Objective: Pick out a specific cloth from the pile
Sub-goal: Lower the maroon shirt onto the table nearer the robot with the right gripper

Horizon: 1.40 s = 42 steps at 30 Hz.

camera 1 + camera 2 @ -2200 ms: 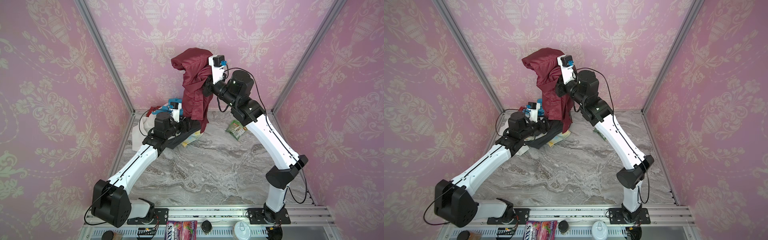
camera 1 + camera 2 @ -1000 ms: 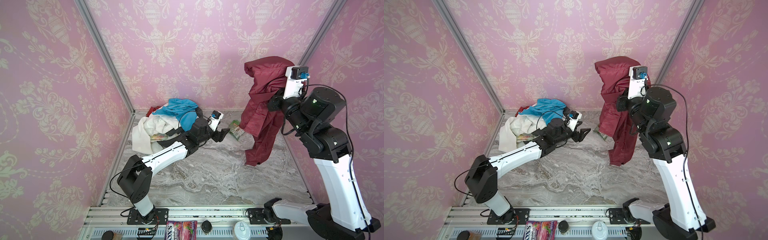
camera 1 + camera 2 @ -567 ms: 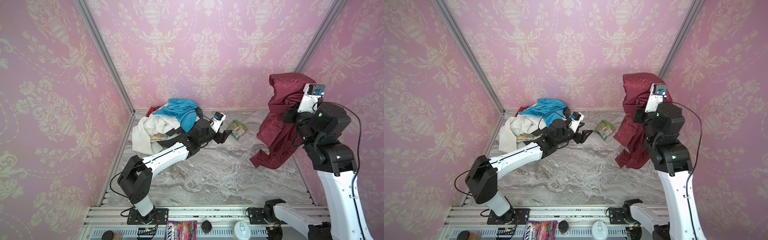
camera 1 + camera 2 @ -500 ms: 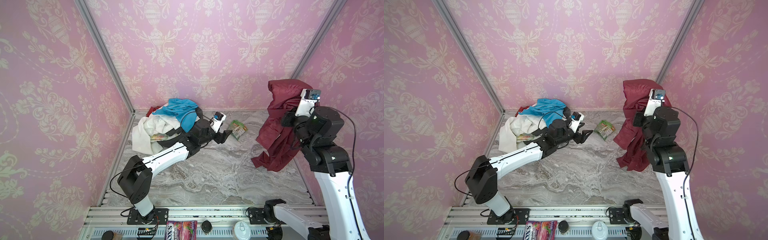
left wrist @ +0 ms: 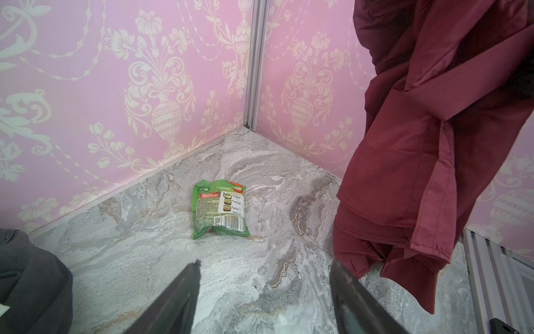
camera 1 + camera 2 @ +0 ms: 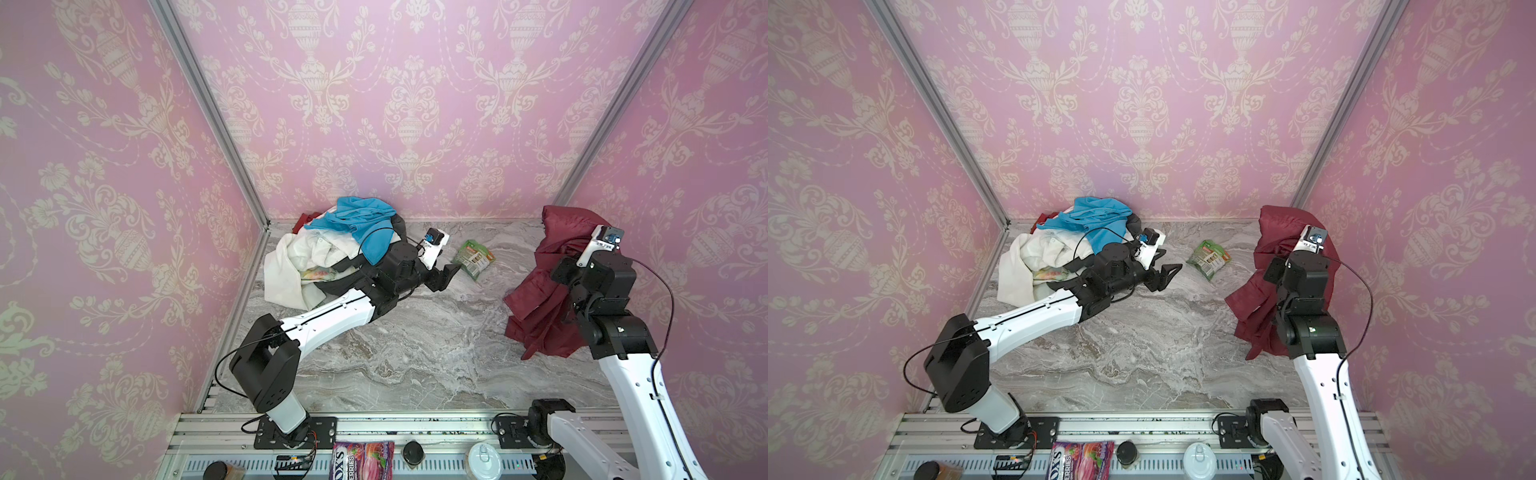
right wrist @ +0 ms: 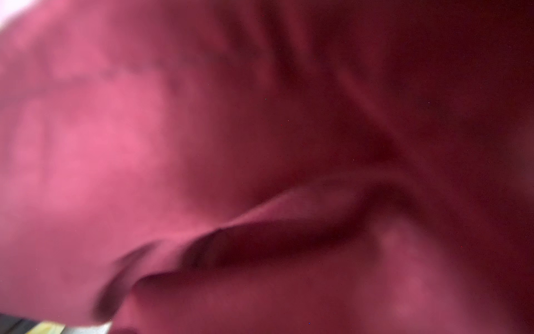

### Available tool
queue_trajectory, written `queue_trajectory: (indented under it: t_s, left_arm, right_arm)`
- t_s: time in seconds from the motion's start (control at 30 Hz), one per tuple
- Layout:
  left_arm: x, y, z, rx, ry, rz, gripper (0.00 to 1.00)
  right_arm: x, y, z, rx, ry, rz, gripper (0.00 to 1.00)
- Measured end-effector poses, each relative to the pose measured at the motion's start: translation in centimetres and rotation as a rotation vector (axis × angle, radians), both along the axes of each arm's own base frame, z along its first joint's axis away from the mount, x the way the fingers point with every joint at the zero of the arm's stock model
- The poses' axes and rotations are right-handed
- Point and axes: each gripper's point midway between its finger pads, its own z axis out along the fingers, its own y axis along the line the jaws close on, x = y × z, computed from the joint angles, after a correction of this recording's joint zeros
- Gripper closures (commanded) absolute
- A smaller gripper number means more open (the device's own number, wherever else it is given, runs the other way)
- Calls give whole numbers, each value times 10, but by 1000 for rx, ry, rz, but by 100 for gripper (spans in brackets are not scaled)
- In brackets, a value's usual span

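My right gripper should keep lowering the dark red cloth [image 6: 537,308], which is clear of the pile, toward the front rail and let go once it rests on the marble [image 6: 544,380].
The cloth [image 6: 544,291] [image 6: 1258,286] is a dark red garment draped over my right arm's wrist at the right side. Its lower folds reach the marble tabletop [image 6: 415,353]. It fills the right wrist view [image 7: 260,144] and hides the right gripper, which is shut on it. In the left wrist view the cloth [image 5: 419,144] hangs at one side. The pile [image 6: 332,249] [image 6: 1067,245] of blue, white and dark garments lies in the back left corner. My left gripper [image 6: 446,276] [image 6: 1169,274] [image 5: 264,263] is open and empty, low over the marble beside the pile.
A green snack packet [image 6: 473,258] [image 6: 1208,257] [image 5: 221,212] lies flat between the left gripper and the cloth. Pink patterned walls close in three sides. On the front rail sit a candy bag [image 6: 363,459], a dark lid [image 6: 413,453] and a can [image 6: 482,457].
My right arm has carried the cloth a little further to the right side and lowered it until its folds meet the table. The left gripper has stayed open and hardly moved, staying near the packet.
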Motion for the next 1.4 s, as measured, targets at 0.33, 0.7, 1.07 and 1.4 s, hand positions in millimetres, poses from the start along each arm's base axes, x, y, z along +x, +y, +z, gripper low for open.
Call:
queue_trajectory:
  t_s: [0.33, 0.7, 1.07, 1.4]
  left_arm:
    - [1, 5, -14, 15, 24, 25, 28]
    - [1, 6, -18, 2, 35, 34, 29]
    - [3, 5, -25, -8, 43, 44, 29]
    - [3, 9, -37, 10, 57, 59, 29]
  right_arm:
    - [-26, -19, -77, 120, -9, -168, 100]
    - [-41, -21, -157, 414, 1, -326, 100]
    - [-62, -17, -218, 605, 74, -460, 100]
    - [-66, -3, -268, 759, 184, -543, 100]
